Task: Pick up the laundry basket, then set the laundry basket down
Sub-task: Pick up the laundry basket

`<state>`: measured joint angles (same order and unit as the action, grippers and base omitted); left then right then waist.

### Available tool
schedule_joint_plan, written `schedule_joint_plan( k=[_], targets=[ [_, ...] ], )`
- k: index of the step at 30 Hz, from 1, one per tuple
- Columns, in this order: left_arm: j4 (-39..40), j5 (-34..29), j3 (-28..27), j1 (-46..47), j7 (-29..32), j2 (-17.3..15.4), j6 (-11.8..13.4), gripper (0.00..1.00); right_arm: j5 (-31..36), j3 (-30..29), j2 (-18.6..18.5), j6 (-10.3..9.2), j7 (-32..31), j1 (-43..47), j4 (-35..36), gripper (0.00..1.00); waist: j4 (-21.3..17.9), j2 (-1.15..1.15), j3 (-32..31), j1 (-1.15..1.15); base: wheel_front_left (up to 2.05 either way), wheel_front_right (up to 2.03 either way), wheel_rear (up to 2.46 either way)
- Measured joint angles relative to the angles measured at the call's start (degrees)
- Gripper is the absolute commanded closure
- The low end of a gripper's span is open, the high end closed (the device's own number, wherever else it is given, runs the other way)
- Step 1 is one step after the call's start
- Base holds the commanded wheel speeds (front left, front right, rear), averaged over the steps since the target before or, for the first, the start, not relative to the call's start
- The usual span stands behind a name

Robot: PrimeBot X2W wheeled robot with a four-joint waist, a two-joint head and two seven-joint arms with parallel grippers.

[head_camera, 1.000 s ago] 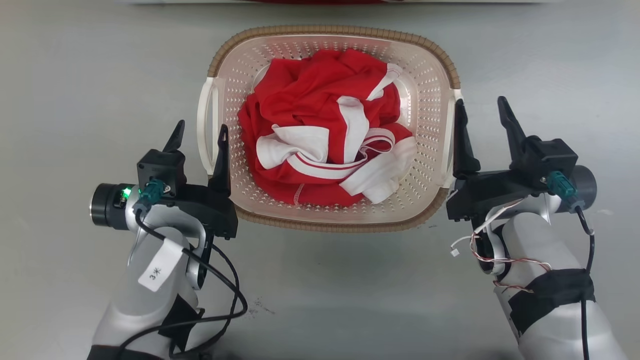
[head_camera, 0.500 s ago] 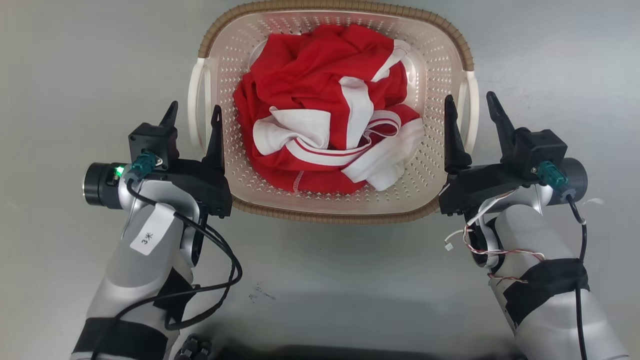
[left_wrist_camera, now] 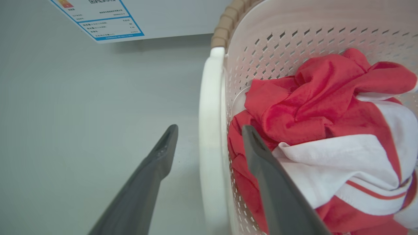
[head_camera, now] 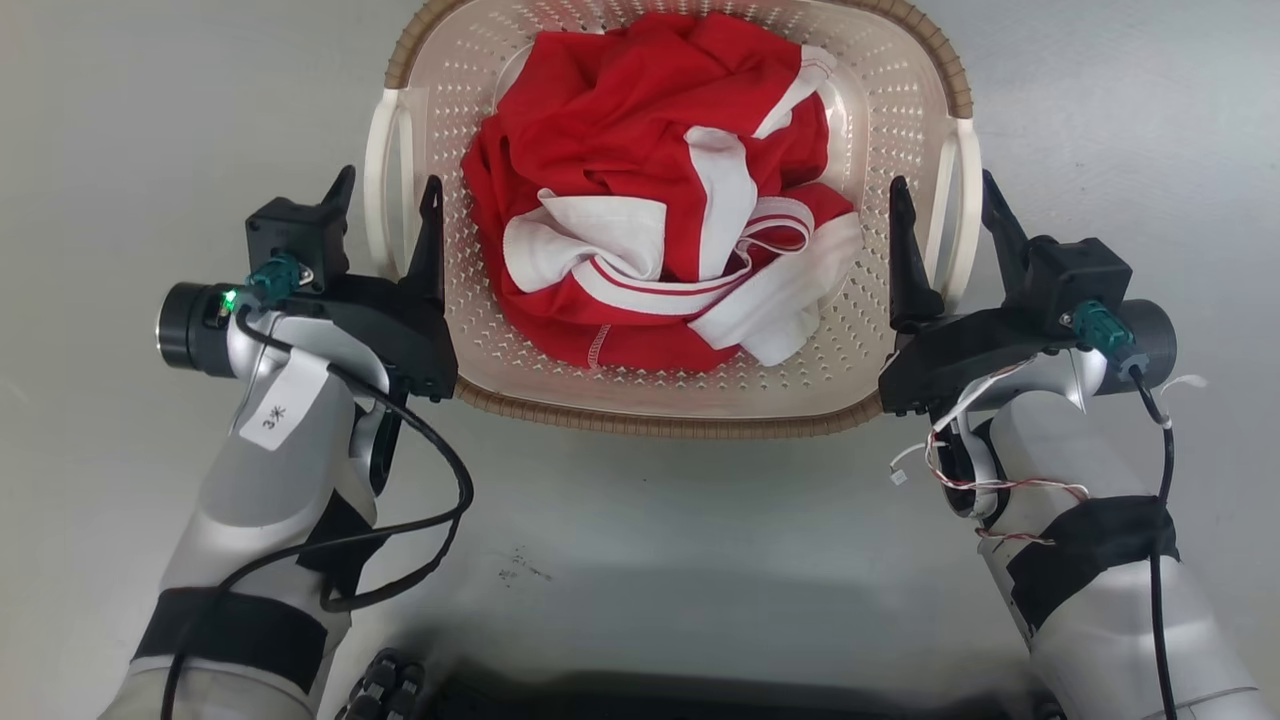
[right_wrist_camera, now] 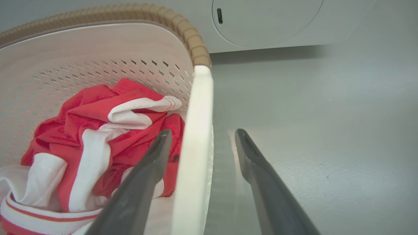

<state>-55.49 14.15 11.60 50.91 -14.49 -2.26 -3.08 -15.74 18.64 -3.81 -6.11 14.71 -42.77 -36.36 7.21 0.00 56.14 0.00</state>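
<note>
My gripper will lift the laundry basket, and the white handle [head_camera: 963, 214] will stay in line with the laundry basket's brown rim [head_camera: 957, 101] as it rises, because the handle runs straight into the rim.
The laundry basket [head_camera: 660, 425] is cream and perforated with a brown woven-look rim, and it stands on the grey floor at top centre of the head view. It holds crumpled red and white clothes [head_camera: 650, 230]. My left gripper [head_camera: 389, 180] is open, one finger on each side of the white left handle [head_camera: 378, 190]. My right gripper [head_camera: 941, 182] is open astride the white right handle [head_camera: 962, 210]. The left wrist view has the left gripper [left_wrist_camera: 209, 128] straddling the handle [left_wrist_camera: 210, 98], with gaps on both sides. The right gripper [right_wrist_camera: 203, 131] stands the same way over its handle [right_wrist_camera: 197, 124].
A white appliance with a round door [right_wrist_camera: 261, 19] stands just beyond the basket, and a blue-edged label [left_wrist_camera: 101, 19] is on its front. Bare grey floor [head_camera: 1120, 120] lies on both sides of the basket. My dark base [head_camera: 600, 700] is at the bottom edge.
The camera has dropped closer, so the basket looks larger and higher in the picture. Both grippers have come down at the basket's sides, and the right one now has its handle between its fingers.
</note>
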Motion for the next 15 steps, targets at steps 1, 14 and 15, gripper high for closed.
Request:
schedule_joint_plan(
  k=[1, 14, 15],
  targets=[
    [-0.4, 0.0, 0.0, 0.4, 0.0, 0.1, -0.1, 0.0, -0.1, 0.0, 0.0, -0.01, 0.0, -0.2, -0.3, 0.0, 0.0, 0.0, 0.1, 0.0, 0.0, 0.0, 0.0],
    [-5.1, 0.3, 1.2, 2.8, 0.0, 0.5, -1.5, 0.69, -2.0, 1.6, -0.1, -0.44, 0.0, -1.8, -2.7, 0.61, 0.4, 0.0, 0.6, 0.0, 0.0, 0.0, 0.0],
    [-5.3, 0.3, 1.5, 2.9, 0.0, 0.7, -1.6, 1.0, -2.0, 1.9, -0.1, -0.44, 0.0, -1.9, -2.8, 0.81, 0.4, 0.0, 0.7, 0.0, 0.0, 0.0, 0.0]
  ],
)
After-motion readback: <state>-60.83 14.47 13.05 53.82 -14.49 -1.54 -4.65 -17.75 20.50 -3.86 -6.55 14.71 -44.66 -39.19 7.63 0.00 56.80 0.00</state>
